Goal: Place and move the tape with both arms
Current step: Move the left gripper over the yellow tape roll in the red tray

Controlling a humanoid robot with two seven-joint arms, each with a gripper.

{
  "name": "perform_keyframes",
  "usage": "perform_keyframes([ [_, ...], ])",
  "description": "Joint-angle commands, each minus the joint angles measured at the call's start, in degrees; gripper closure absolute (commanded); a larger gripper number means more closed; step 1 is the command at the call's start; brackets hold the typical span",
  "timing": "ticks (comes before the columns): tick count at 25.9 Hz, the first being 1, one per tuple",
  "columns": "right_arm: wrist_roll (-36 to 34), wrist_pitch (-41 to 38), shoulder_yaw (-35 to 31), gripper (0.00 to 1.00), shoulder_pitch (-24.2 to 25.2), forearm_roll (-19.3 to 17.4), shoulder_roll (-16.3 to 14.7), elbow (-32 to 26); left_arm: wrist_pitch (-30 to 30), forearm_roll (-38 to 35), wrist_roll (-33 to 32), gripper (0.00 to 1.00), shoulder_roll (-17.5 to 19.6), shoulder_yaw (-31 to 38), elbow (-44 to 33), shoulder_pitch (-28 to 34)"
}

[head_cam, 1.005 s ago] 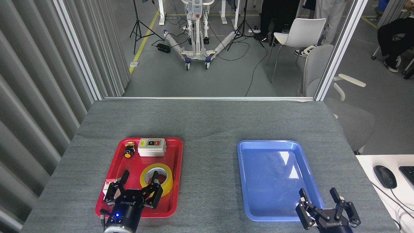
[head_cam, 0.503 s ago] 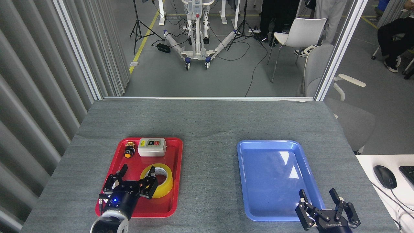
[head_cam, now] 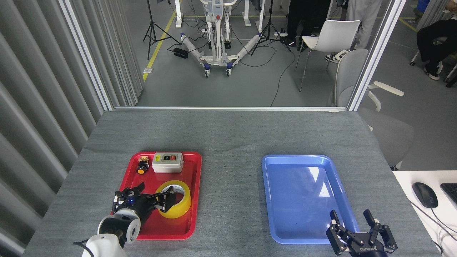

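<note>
I expect the tape (head_cam: 181,207) to tip up on edge when I lift it across, because my left gripper is reaching over the tape's rim toward its open core (head_cam: 178,195).
The tape (head_cam: 182,202), a yellow roll with a white core, lies flat in the near right part of the red tray (head_cam: 194,178). My left gripper (head_cam: 157,191) comes in low from the front left and stands open. One of its fingers (head_cam: 170,197) reaches over the roll's left rim toward the core, and another points toward the tray's far side, left of the roll. Whether any finger touches the roll I cannot tell. My right gripper (head_cam: 353,219) stands open at the near edge of the blue tray (head_cam: 303,189), with nothing between its fingers.
A grey switch box (head_cam: 167,162) and a yellow-capped black push button (head_cam: 142,167) sit at the red tray's far end. The grey table (head_cam: 228,132) ends at a glass wall. To the right, a white desk holds a mouse (head_cam: 425,194).
My left arm has tilted down and swung its gripper forward and lower, up to the tape's left rim. The right gripper has sunk only slightly.
</note>
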Motion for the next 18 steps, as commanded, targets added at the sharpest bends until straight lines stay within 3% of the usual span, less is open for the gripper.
perform_keyframes([
  [1,-0.21,-0.01,0.00,0.00,0.08,0.08,0.00,0.14,0.03,0.19,-4.82,0.00,0.03,-1.27,0.97,-2.71],
  [11,-0.21,-0.01,0.00,0.00,-0.10,1.92,1.76,0.05,0.03,0.54,-7.89,0.00,1.26,-1.36,9.84,-9.30],
  [18,-0.04,0.08,-0.26,0.00,-0.10,2.10,1.93,-0.83,0.21,0.54,-20.55,0.00,1.87,-1.27,14.06,-14.48],
])
